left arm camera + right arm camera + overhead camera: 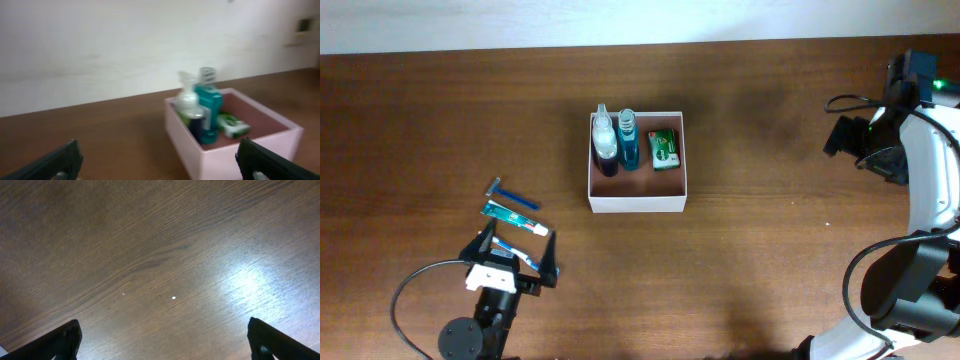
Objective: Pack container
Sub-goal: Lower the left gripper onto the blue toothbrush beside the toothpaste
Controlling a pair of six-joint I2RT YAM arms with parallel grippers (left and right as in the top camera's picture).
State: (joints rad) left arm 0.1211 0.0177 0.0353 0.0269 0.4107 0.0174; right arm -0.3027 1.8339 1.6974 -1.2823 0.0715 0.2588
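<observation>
My left gripper should reach outward, tip its fingers down and grip the toothbrush (pixel 532 264) near its head, because it is pointing level toward the container, above the flat toothbrush (pixel 513 250).
The container (pixel 638 203), a white square box, sits mid-table. It holds a clear spray bottle (pixel 604 140), a blue bottle (pixel 628 142) and a green packet (pixel 665 149). In the left wrist view the container (pixel 240 155) lies ahead to the right, with the blue bottle (pixel 207 112) standing inside. My left gripper (pixel 516 256) is open at the front left, over a blue-white toothbrush (pixel 516 252) lying on the table. A toothpaste tube (pixel 515 215) and a blue razor (pixel 515 196) lie just beyond it. My right gripper (pixel 860 148) is open at the far right over bare wood.
The brown wooden table (pixel 160 255) fills the right wrist view, with nothing between the open fingers of the right gripper (pixel 162 342). A pale wall (pixel 125 45) runs behind the table. The right arm's white links and cables (pixel 930 200) occupy the right edge.
</observation>
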